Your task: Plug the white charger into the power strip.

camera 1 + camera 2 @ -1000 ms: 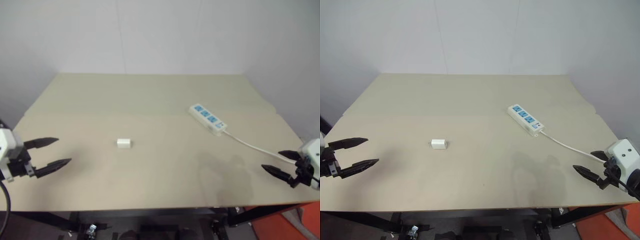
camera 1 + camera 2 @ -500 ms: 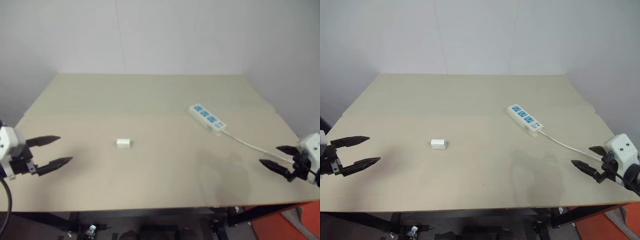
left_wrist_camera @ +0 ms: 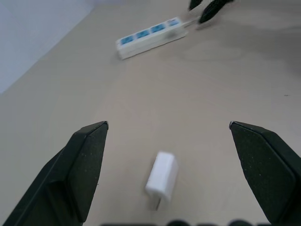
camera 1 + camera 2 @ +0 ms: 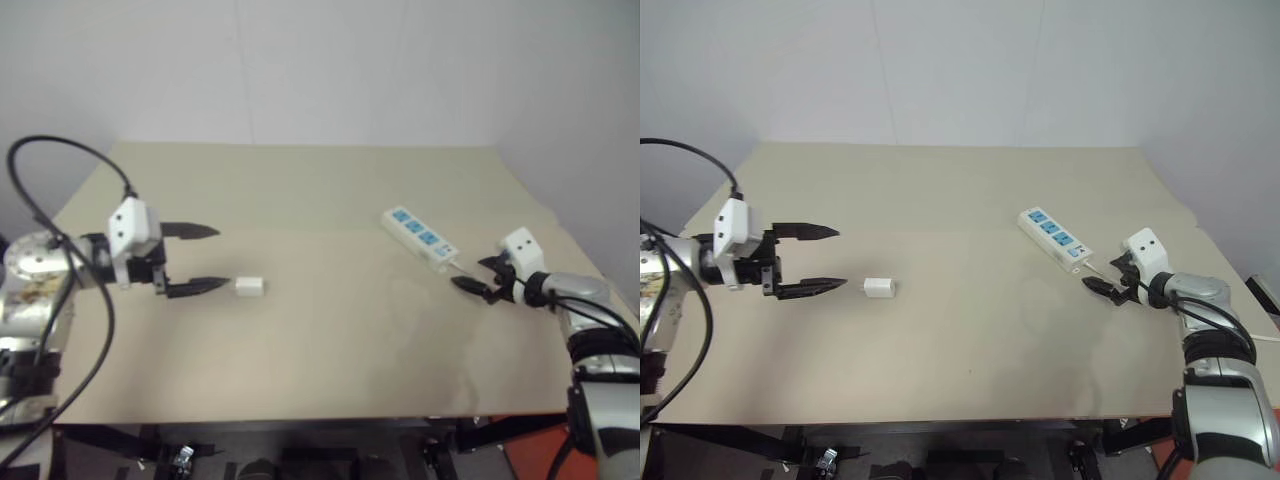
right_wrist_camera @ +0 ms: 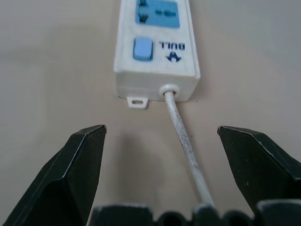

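The cord [image 5: 186, 143] leads back from the power strip's switch end [image 4: 420, 238], so I expect the cord to follow along behind when I bring the power strip inward.
The white charger [image 4: 249, 286] lies on its side on the beige table, left of the middle. My left gripper [image 4: 223, 257] hovers just left of it, open, fingers pointing at it; in the left wrist view the charger [image 3: 161, 176] sits between and slightly ahead of the open fingers. The power strip [image 4: 420, 238] lies diagonally at the right, blue sockets up, switch [image 5: 142, 49] at its near end. My right gripper [image 4: 470, 274] is open at that cord end, with the cord [image 5: 183, 136] running between its fingers, untouched.
The bare table [image 4: 330, 350] stretches between charger and strip, front edge [image 4: 300, 415] near me. A pale wall [image 4: 320, 70] closes the back. A black cable [image 4: 60, 150] loops above my left arm.
Both arms swung in from the table's near corners. The left gripper moved right, up to the charger. The right gripper moved forward and left to the strip's cord end. Both stayed open.
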You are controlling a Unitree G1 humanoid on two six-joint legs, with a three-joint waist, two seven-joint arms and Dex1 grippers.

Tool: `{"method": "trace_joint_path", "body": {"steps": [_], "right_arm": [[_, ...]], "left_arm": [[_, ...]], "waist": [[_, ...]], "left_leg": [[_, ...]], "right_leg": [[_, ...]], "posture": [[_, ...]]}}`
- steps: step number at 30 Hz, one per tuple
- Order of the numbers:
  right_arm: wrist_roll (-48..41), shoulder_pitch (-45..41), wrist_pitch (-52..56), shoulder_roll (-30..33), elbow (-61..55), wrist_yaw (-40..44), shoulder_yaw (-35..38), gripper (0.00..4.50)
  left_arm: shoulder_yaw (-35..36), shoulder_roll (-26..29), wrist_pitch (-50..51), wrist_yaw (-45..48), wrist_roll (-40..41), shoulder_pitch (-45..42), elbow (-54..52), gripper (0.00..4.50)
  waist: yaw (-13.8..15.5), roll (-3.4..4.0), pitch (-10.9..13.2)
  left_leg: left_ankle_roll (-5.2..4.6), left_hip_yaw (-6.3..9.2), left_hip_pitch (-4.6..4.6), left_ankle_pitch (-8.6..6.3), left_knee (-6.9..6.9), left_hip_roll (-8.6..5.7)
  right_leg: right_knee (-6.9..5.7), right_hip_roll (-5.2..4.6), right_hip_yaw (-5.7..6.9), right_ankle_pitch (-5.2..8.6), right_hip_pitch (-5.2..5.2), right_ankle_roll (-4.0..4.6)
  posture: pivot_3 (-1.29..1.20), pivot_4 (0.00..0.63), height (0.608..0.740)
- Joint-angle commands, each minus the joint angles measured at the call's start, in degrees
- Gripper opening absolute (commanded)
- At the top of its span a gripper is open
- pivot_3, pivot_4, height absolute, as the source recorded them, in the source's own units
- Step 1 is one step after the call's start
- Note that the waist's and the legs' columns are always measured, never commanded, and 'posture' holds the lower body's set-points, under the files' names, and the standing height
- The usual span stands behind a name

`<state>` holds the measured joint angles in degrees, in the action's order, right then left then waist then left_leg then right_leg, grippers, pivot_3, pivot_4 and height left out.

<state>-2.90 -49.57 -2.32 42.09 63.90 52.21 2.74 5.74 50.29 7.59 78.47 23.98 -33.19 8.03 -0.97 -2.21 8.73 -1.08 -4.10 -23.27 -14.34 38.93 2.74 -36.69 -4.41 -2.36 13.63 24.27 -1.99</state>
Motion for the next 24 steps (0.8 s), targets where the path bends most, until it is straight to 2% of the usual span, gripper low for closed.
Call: {"method": "trace_joint_path", "body": {"steps": [1,11,12,14,24], "right_arm": [[1.2,-4.68,-4.58,-0.43,4.98,-1.28,0.68,4.45],[4.18,-8.18,-2.4,-3.78,11.05,-4.43,0.4,4.45],[4.38,-8.61,-0.91,-4.11,11.5,-4.89,0.53,4.28],[5.15,-9.38,1.81,-4.71,12.3,-6.53,0.34,3.86],[7.29,-10.54,5.03,-4.91,12.71,-5.51,0.13,0.33]], "left_arm": [[-2.5,-2.38,-2.2,1.67,-0.59,-3.42,0.64,4.5],[-8.03,-7.43,-7.61,5.63,-4.56,-9.19,6.67,4.5],[-8.38,-7.89,-7.83,5.86,-4.71,-9.67,6.94,4.5],[-9.0,-8.59,-8.29,6.52,-5.04,-10.31,7.19,4.5],[-8.98,-8.7,-9.49,6.78,-6.08,-9.76,7.41,4.5]], "waist": [[-0.13,0.0,0.0],[-1.17,0.0,0.0],[-1.27,0.0,0.0],[-1.42,0.0,0.0],[-1.67,0.0,0.0]], "left_leg": [[0.0,0.0,0.02,0.0,0.04,0.0],[0.04,0.04,0.08,0.03,0.03,0.03],[0.04,0.05,0.06,0.03,0.03,0.03],[0.04,0.06,0.06,0.03,0.03,0.03],[0.03,0.1,0.1,0.03,0.03,0.04]], "right_leg": [[0.0,0.0,-0.01,0.0,-0.01,-0.01],[-0.05,0.03,-0.01,-0.01,-0.01,-0.01],[-0.05,0.03,-0.01,-0.01,-0.01,-0.01],[-0.07,0.02,-0.01,-0.01,-0.01,-0.01],[-0.07,0.04,-0.01,-0.01,-0.02,-0.01]], "posture": [[0.0,0.15,0.74],[0.0,0.15,0.74],[0.0,0.15,0.74],[0.0,0.15,0.74],[0.0,0.15,0.74]]}}
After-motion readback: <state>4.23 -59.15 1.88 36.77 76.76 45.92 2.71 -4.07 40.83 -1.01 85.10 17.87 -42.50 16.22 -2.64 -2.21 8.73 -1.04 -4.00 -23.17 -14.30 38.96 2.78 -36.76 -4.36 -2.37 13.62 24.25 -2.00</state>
